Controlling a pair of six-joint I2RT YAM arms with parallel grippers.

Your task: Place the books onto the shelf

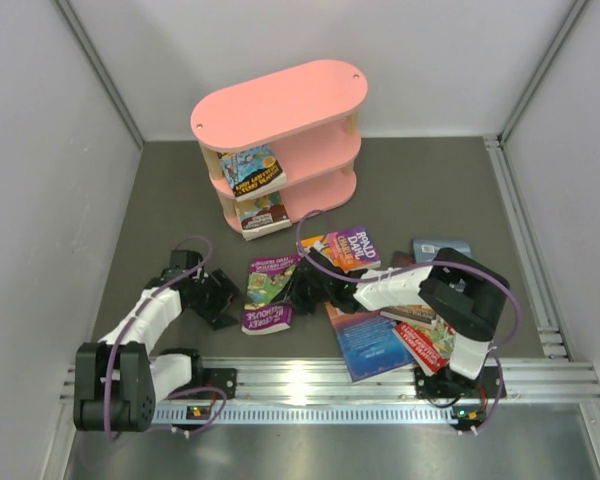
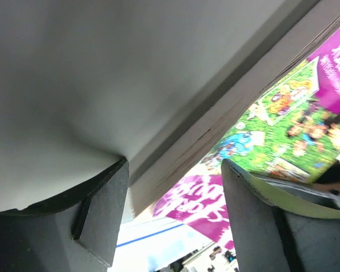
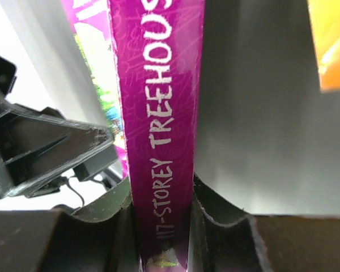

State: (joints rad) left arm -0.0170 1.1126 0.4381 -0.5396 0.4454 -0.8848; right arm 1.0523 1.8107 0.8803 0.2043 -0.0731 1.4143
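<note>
The Treehouse book's page edge (image 2: 184, 148) lies slanted across my left gripper's open fingers, so I should line that gripper up and grasp the middle of that edge squarely (image 1: 247, 297).
The pink shelf (image 1: 280, 105) stands at the back, with one book (image 1: 252, 172) on its middle board and another (image 1: 262, 213) on the lowest. A purple and green Treehouse book (image 1: 270, 290) sits between the two grippers. My right gripper (image 1: 302, 288) (image 3: 161, 198) is shut on its purple spine (image 3: 158, 113), one finger pressed to each side. My left gripper (image 1: 225, 298) (image 2: 174, 170) is open at the opposite page edge (image 2: 215, 122), with the cover (image 2: 272, 124) showing between its fingers (image 2: 102, 215). Whether they touch the book I cannot tell.
More books lie loose on the mat: a purple Roald Dahl one (image 1: 352, 248), a blue one (image 1: 370, 345), a red one (image 1: 427, 340) under the right arm and a blue one (image 1: 441, 247) further right. A metal rail (image 1: 310, 375) runs along the near edge.
</note>
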